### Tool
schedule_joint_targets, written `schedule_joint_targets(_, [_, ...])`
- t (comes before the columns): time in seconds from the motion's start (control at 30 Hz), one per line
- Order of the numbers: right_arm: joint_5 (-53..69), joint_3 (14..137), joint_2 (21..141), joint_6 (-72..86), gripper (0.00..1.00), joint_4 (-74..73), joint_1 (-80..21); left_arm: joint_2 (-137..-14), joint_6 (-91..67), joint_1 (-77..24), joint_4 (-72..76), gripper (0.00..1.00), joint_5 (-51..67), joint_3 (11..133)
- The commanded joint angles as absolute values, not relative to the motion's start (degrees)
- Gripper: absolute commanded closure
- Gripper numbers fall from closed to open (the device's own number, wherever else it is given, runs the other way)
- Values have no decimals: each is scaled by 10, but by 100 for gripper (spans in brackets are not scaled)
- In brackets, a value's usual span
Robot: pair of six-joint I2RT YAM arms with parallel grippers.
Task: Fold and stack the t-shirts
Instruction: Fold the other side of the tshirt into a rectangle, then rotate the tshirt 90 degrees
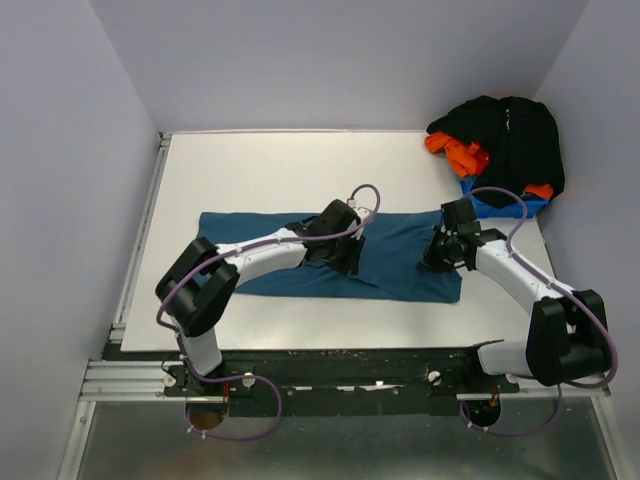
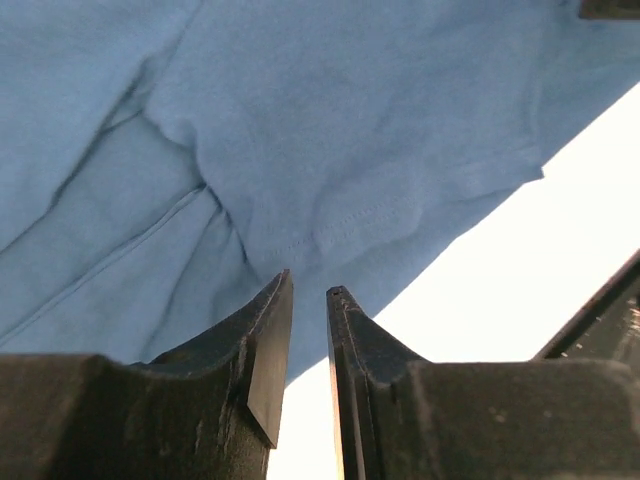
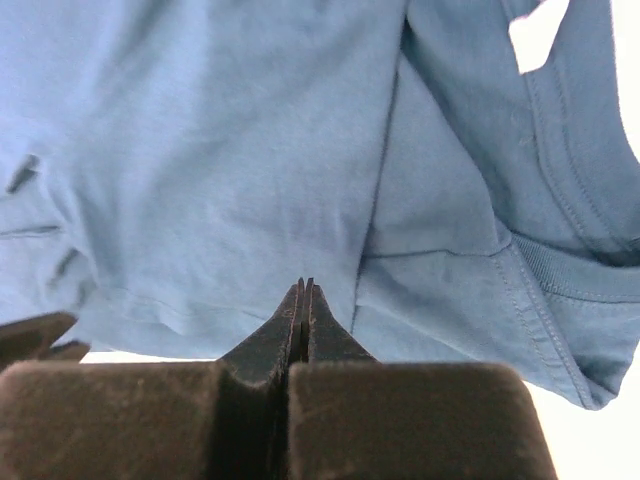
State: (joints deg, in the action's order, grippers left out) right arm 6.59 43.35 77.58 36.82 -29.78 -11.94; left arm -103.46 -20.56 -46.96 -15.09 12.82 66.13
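Observation:
The folded teal-blue t-shirt is lying crosswise, with its collar end (image 1: 451,291) by my right gripper, so I should swing the t-shirt's collar to the back (image 1: 345,150) before I fold it.
A teal-blue t-shirt (image 1: 395,268) lies as a long flat strip across the middle of the white table (image 1: 270,170). My left gripper (image 1: 350,260) hovers over the strip's middle. In the left wrist view its jaws (image 2: 310,288) stand a narrow gap apart with nothing between them, just above the shirt's (image 2: 330,130) near hem. My right gripper (image 1: 433,262) is over the strip's right part. In the right wrist view it (image 3: 304,283) is shut, tips down at the cloth (image 3: 220,150), with the ribbed collar (image 3: 570,275) to the right. Black (image 1: 510,130) and orange (image 1: 455,152) t-shirts are heaped at the back right.
The heap sits on a small blue bin (image 1: 500,207) in the back right corner. Pale walls close in the table on the left, back and right. Bare tabletop (image 2: 520,300) shows along the shirt's near side.

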Motion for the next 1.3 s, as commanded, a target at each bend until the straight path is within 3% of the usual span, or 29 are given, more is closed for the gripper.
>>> schedule_joint_targets(0.0, [12,467,737,356,99,-322,-120,-933,-192,-440,-180,64,88,655])
schedule_joint_targets(0.13, [14,468,731,371,99,-324,-121,-895,-189,-386,-205,70,37,654])
schedule_joint_targets(0.23, [32,462,739,383,99,-311,-121,-873,-196,-340,-211,99,-51,644])
schedule_joint_targets(0.57, [43,458,794,421,99,-272,-137,-921,-243,-198,-222,100,-221,651])
schedule_joint_targets(0.97, [4,506,906,449,99,-287,-159,-1042,-346,-141,-251,100,-196,669])
schedule_joint_targets(1.27, [-54,670,1042,447,99,-369,-160,-1023,-390,-156,-226,100,-134,573])
